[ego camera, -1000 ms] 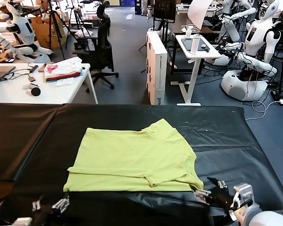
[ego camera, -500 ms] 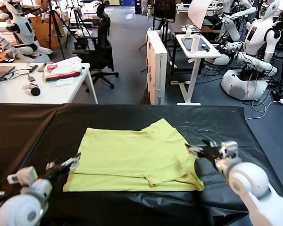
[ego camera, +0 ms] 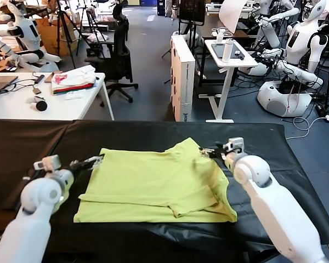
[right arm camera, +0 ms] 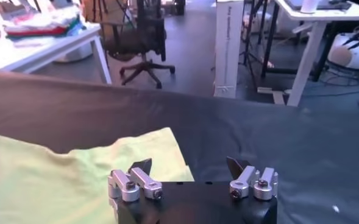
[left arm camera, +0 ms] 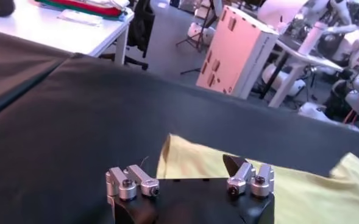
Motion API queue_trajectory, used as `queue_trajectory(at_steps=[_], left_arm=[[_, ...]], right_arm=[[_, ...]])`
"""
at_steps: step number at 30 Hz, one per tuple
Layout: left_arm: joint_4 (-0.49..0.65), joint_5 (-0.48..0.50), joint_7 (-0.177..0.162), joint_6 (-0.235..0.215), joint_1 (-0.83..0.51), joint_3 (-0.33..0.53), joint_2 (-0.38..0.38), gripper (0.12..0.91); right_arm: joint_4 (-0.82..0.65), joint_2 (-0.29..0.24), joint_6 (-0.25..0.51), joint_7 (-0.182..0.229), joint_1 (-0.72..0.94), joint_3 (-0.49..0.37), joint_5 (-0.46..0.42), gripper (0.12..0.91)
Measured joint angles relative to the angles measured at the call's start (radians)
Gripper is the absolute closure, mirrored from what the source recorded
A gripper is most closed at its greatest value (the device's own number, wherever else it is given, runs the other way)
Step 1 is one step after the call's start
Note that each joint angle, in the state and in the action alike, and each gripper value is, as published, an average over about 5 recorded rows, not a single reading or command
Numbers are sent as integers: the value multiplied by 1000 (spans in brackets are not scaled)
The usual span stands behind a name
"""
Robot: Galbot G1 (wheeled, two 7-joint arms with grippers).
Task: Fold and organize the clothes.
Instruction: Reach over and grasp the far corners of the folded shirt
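My gripper will fold the T-shirt's far edge over, and I should expect a white print hidden underneath, because the lime yellow-green T-shirt shows a plain side.
The clothes, one lime yellow-green T-shirt, lie spread on the black table cover, with a fold line along the near side and a raised point at the far right. My left gripper hovers open at the shirt's far left corner. In the left wrist view that gripper has the corner of the shirt just ahead, with nothing between its fingers. My right gripper is open at the far right edge. The right wrist view shows it over the shirt's edge and holding nothing.
Beyond the black table stands a white desk with a white-and-pink fabric pile. An office chair, a tall white cardboard box, a small white stand and other robots are farther back.
Both arms have come up from the table's near edge and reached forward. The left gripper went to the shirt's far left corner, the right to its far right edge. The shirt has not moved.
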Motion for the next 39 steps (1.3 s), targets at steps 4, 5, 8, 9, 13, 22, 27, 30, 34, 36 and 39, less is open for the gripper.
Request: queue_trajectory(at_steps=[4, 5, 8, 9, 13, 22, 27, 30, 34, 36, 39], left_arm=[[89, 17, 11, -13, -64, 35, -3, 123], [106, 20, 12, -16, -76, 43, -5, 123], [142, 28, 15, -26, -104, 61, -14, 123], [150, 30, 15, -28, -111, 65, -16, 123], [172, 33, 14, -33, -130, 79, -26, 123], [187, 47, 13, -41, -139, 98, -41, 191], [181, 49, 13, -44, -130, 99, -41, 432], [176, 51, 14, -46, -120, 103, -40, 548], [173, 54, 17, -48, -114, 108, -40, 672], [173, 56, 17, -48, -114, 109, -40, 728], [170, 58, 19, -50, -114, 110, -40, 790]], right_arm=[[-29, 18, 0, -3, 5, -4, -9, 118], [-33, 22, 0, -3, 6, -5, -11, 118], [-40, 26, 0, -4, 7, -7, -12, 118], [-42, 27, 0, -4, 7, -8, -12, 118], [-48, 28, 0, -4, 7, -9, -14, 119], [-61, 37, 0, -6, 7, -10, -16, 315], [-65, 40, 0, -9, 7, -9, -16, 576], [-65, 41, 0, -10, 7, -8, -16, 744], [-65, 40, 0, -11, 7, -6, -16, 882], [-65, 40, 0, -13, 5, -4, -18, 887], [-64, 39, 0, -18, 1, 0, -22, 887]])
